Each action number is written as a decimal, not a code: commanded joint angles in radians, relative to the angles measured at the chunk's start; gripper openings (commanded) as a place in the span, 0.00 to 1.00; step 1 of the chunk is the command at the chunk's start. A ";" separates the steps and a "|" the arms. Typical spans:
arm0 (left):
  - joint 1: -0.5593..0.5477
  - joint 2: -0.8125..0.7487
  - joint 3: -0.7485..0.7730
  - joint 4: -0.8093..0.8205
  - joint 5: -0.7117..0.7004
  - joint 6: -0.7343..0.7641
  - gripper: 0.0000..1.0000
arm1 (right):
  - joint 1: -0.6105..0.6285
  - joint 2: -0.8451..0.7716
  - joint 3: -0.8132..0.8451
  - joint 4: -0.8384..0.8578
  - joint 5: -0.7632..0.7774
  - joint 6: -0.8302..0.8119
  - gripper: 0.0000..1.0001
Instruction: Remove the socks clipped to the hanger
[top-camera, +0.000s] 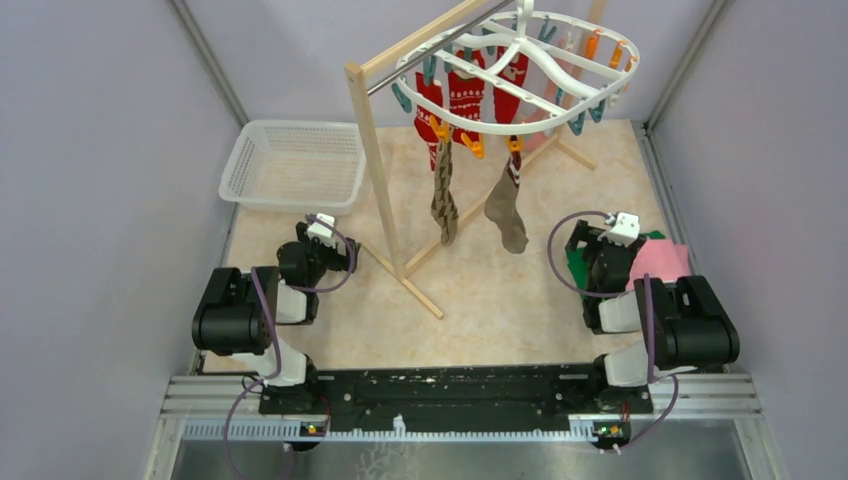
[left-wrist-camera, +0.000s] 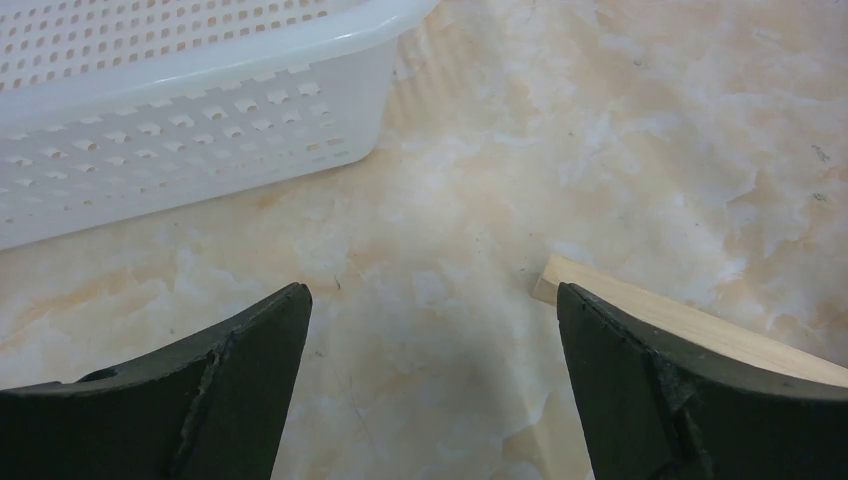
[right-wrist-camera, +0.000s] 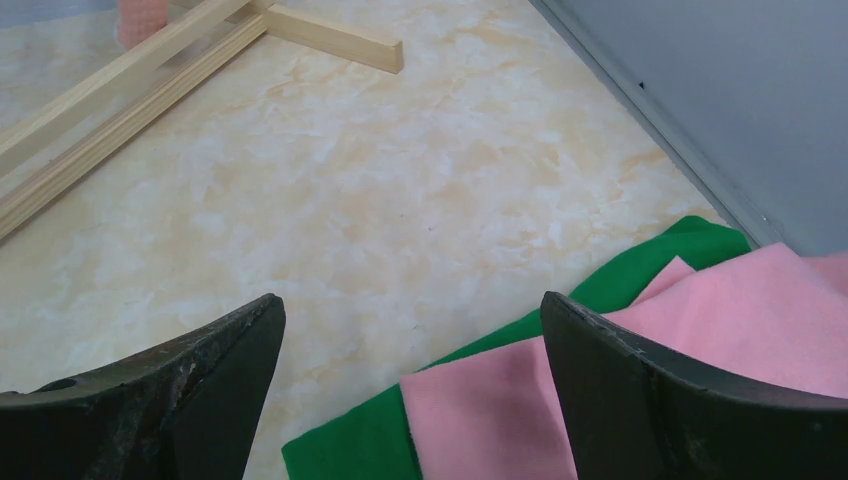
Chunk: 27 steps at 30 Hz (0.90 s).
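Observation:
The wooden rack (top-camera: 402, 272) stands crooked beside the basket, so my left gripper should shift the basket (top-camera: 348, 196) while my right gripper turns the rack by its foot bar.
The white oval hanger (top-camera: 560, 50) hangs from the wooden rack's bar at the top of the top view. One patterned brown-tan sock and one mostly plain taupe sock (top-camera: 444, 203) (top-camera: 507, 210) dangle from orange clips on its near side. Several red socks with white patterns (top-camera: 466, 95) hang clipped behind them. A pink sock (top-camera: 562, 45) shows behind the ring. My left gripper (top-camera: 322, 226) (left-wrist-camera: 430, 300) is open and empty low over the table, left of the rack. My right gripper (top-camera: 622, 225) (right-wrist-camera: 410, 305) is open and empty above the folded cloths.
A white mesh basket (top-camera: 292, 165) (left-wrist-camera: 150, 110) stands at the back left. The wooden rack (top-camera: 375, 140) has foot bars crossing the table (left-wrist-camera: 700, 320) (right-wrist-camera: 130, 80). Folded pink and green cloths (top-camera: 662, 258) (right-wrist-camera: 700, 330) lie at the right by the wall.

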 joint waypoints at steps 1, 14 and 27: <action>0.003 -0.024 0.016 0.068 0.009 0.007 0.99 | -0.003 -0.019 0.005 0.029 -0.014 0.008 0.99; 0.004 -0.023 0.016 0.069 0.007 0.007 0.99 | -0.003 -0.019 0.006 0.028 -0.014 0.007 0.99; 0.044 -0.133 0.410 -0.756 0.044 -0.007 0.99 | 0.031 -0.259 0.127 -0.458 0.102 0.094 0.99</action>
